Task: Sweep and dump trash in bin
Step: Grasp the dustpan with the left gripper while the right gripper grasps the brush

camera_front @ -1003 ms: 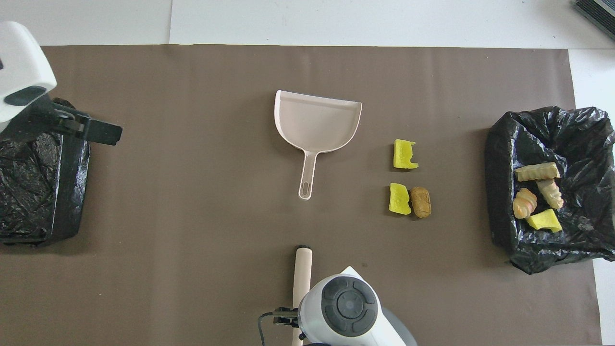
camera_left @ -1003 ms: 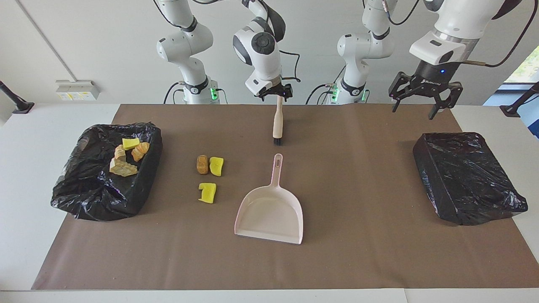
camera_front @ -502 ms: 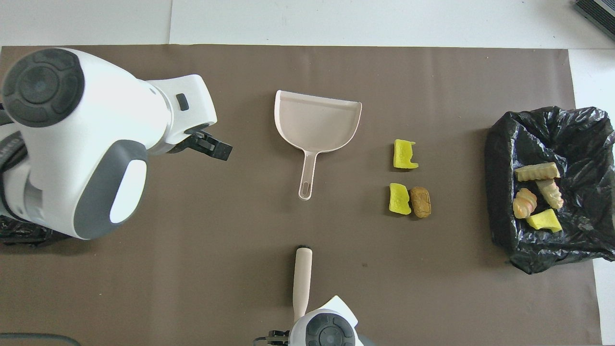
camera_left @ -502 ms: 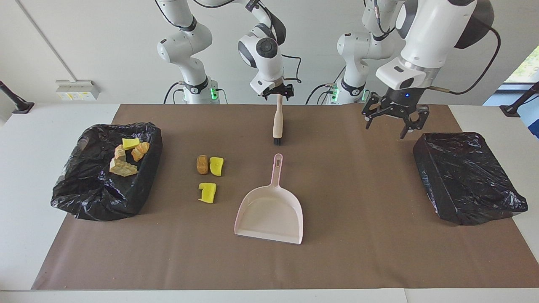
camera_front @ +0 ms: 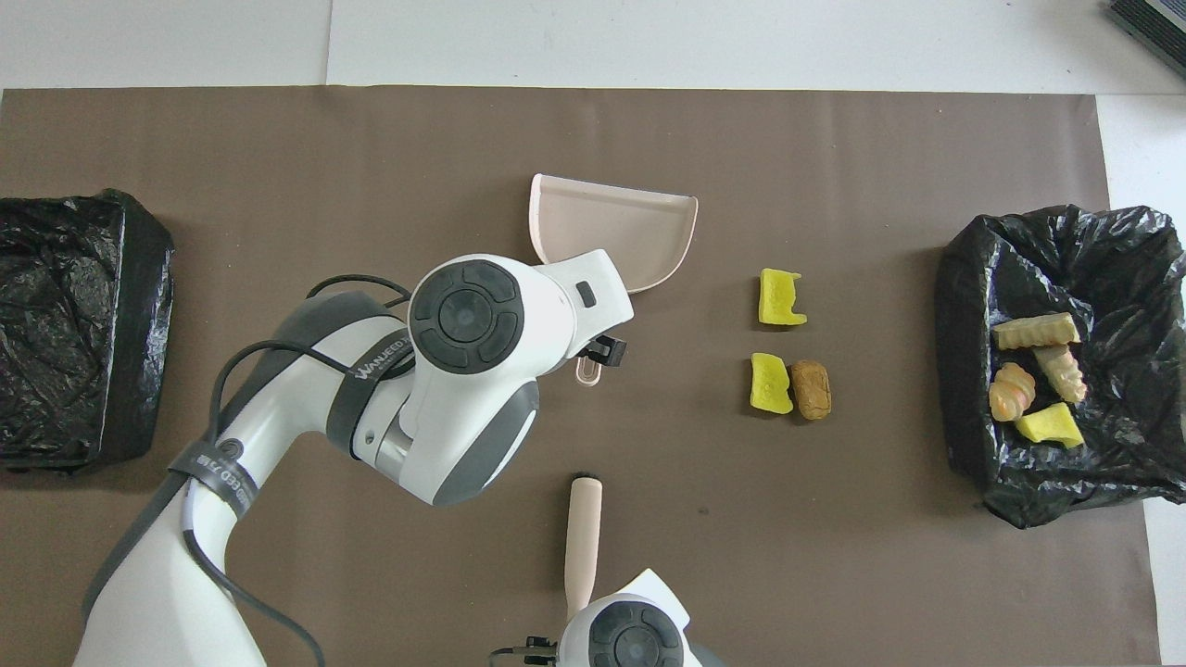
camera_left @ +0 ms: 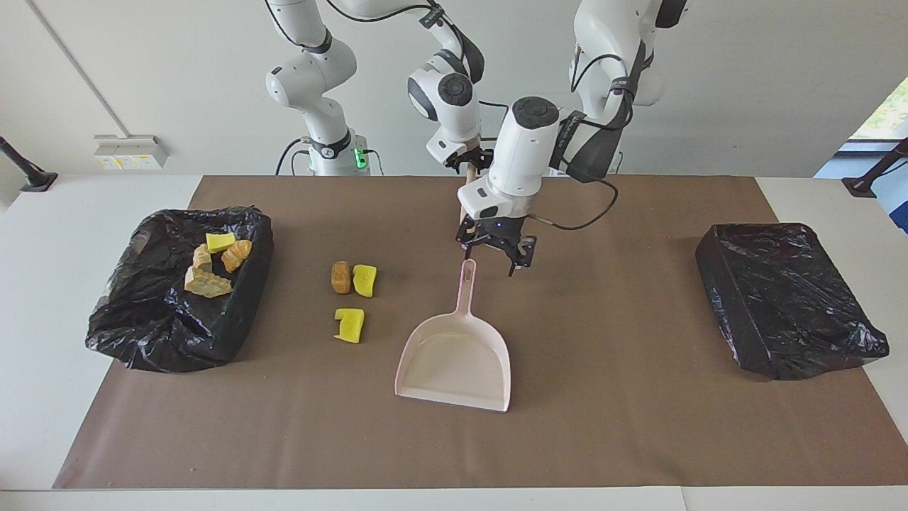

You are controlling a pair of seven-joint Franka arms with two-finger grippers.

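The pink dustpan's opening [camera_left: 452, 402] points away from the trash, so the robot's left gripper should grab the dustpan's handle [camera_left: 465, 286] and turn the dustpan's opening to the trash before the robot sweeps.
Two yellow sponge bits [camera_left: 364, 279] [camera_left: 350, 324] and a brown lump [camera_left: 341, 277] of trash lie on the brown mat beside the pink dustpan [camera_left: 455, 358], toward the right arm's end. Several more lumps [camera_left: 213, 264] lie in the black-lined bin [camera_left: 177, 326]. My left gripper [camera_left: 489, 254] hangs open just over the end of the dustpan's handle [camera_front: 587, 372], holding nothing. My right gripper [camera_left: 469, 160] is at the top end of the brush [camera_front: 583, 542], which lies on the mat nearer to the robots than the dustpan; the left arm hides most of it in the facing view.
A second black-lined bin [camera_left: 787, 298] stands at the left arm's end of the table, with no trash showing in it. The brown mat [camera_left: 638, 426] covers most of the white table.
The left arm has swung from over the bin at its own end of the table to the middle and come down over the dustpan's handle. The right gripper stays at the brush handle.
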